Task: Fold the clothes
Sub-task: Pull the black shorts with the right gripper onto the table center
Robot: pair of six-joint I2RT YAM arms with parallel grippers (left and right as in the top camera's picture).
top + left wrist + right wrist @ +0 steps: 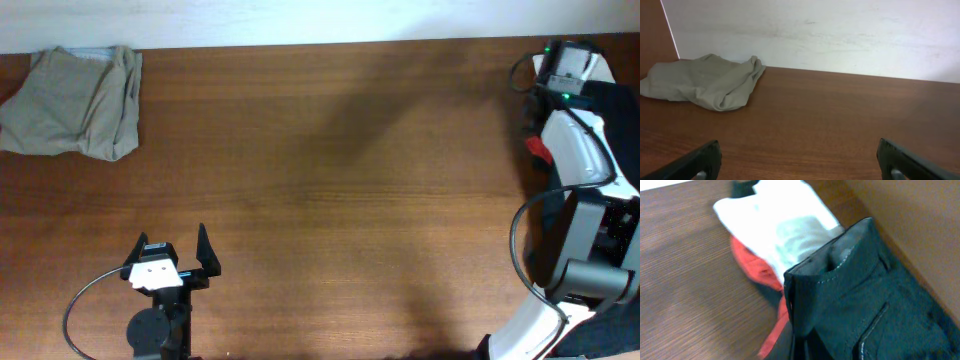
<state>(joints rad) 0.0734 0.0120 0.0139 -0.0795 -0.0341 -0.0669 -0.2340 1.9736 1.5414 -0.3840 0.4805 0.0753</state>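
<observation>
My right gripper has hold of the black garment's raised fold [825, 282], and the table's middle [325, 165] is clear. I should keep pulling the garment there until it is spread out.
A crumpled khaki-grey garment [75, 100] lies at the table's far left corner; it also shows in the left wrist view [705, 80]. My left gripper [172, 250] is open and empty over bare wood near the front edge [800, 162]. At the far right edge lies a pile: a black shorts-like garment [865, 295], a white garment [780, 225] and a red one [752, 265]. My right gripper [797, 352] is shut on a raised fold of the black garment; its fingers are mostly hidden by the fabric. In the overhead view the right arm [575, 150] covers most of the pile.
The brown wooden table [350, 180] spans the view. A pale wall [840, 30] runs along its far edge. The green-lit unit and cables [560, 75] at the far right corner are part of the right arm.
</observation>
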